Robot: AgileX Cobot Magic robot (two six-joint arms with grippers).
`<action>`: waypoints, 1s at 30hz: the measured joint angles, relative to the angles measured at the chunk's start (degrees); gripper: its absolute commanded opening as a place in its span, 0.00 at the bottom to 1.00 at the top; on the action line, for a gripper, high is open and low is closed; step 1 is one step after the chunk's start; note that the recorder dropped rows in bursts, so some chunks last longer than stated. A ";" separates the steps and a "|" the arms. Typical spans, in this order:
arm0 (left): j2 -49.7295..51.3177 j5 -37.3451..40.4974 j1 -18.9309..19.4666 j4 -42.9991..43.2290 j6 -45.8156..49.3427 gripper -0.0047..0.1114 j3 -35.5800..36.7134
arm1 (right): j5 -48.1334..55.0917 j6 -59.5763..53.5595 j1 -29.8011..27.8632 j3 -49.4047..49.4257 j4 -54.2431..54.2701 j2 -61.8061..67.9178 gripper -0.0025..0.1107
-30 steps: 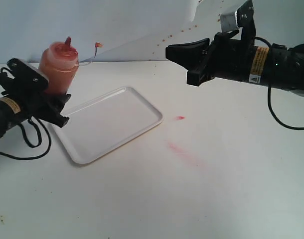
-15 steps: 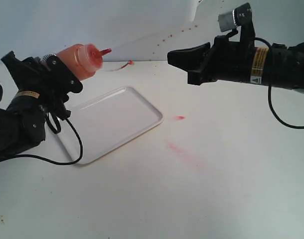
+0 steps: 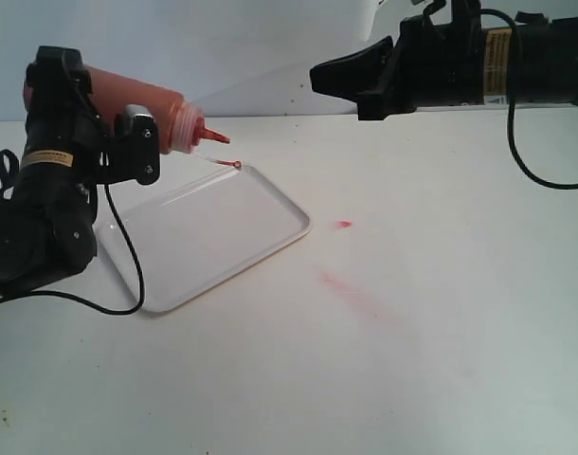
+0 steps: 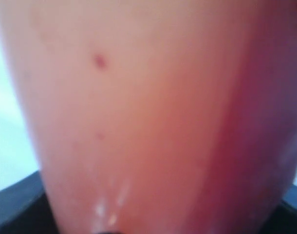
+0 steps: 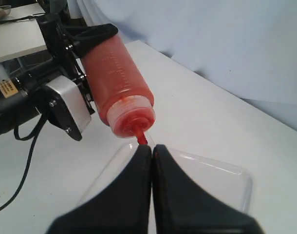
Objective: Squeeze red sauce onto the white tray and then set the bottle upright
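Note:
The bottle's red nozzle (image 3: 211, 136) is aimed beyond the white tray's far rim, so the robot's left gripper should pull the bottle back and tilt it down over the tray's middle (image 3: 208, 226).
My left gripper (image 3: 114, 142) is shut on the orange-red squeeze bottle (image 3: 142, 104), which lies tilted with its red nozzle (image 3: 213, 137) pointing right and slightly down over the far end of the white tray (image 3: 208, 232). The tethered tip cap (image 3: 234, 165) dangles just above the tray's far rim. No red sauce shows on the tray. The bottle's side (image 4: 148, 117) fills the left wrist view, with parts of the jaws showing in the lower corners. My right gripper (image 3: 319, 78) hangs shut and empty in the air at the upper right. In its wrist view the shut gripper (image 5: 152, 148) points at the bottle (image 5: 117, 78) and tray (image 5: 212, 180).
A small red blob (image 3: 342, 225) and a faint red smear (image 3: 346, 287) mark the white table to the right of the tray. A black cable (image 3: 128, 275) loops from the left arm beside the tray's near-left edge.
The left gripper has tipped the bottle from upright to nearly horizontal, nozzle now angled down over the tray's far end. The right arm has risen slightly.

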 measured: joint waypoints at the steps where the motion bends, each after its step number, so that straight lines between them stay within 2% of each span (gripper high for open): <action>1: 0.00 0.00 0.00 1.02 0.39 0.04 -0.84 | 0.61 -0.12 0.00 0.00 0.00 0.00 0.02; 6: 0.00 -0.33 0.00 6.80 1.16 0.04 -3.98 | 1.24 -1.75 0.00 0.00 0.95 0.87 0.02; 9: 0.08 -0.38 -0.02 8.32 1.27 0.04 -4.46 | -0.10 -0.82 0.00 -3.98 -2.36 5.67 0.02; 10: 0.08 -0.38 -0.02 8.32 1.39 0.04 -4.46 | -1.58 -0.14 0.00 -5.03 -3.09 6.82 0.02; 13: 0.08 -0.38 -0.02 7.67 1.49 0.04 -4.46 | -15.49 1.36 0.00 -12.45 -5.43 14.50 0.02; 15: 0.08 -0.38 0.24 7.25 1.49 0.04 -4.31 | -17.67 2.18 0.16 -14.77 -5.55 16.84 0.02; 24: 0.08 -0.37 8.78 17.09 1.60 0.04 -0.66 | -14.62 2.39 0.16 -15.24 -5.55 17.36 0.02; 30: 0.08 1.35 13.01 26.98 1.60 0.04 -1.22 | -18.29 2.80 0.16 -15.24 -5.33 17.36 0.02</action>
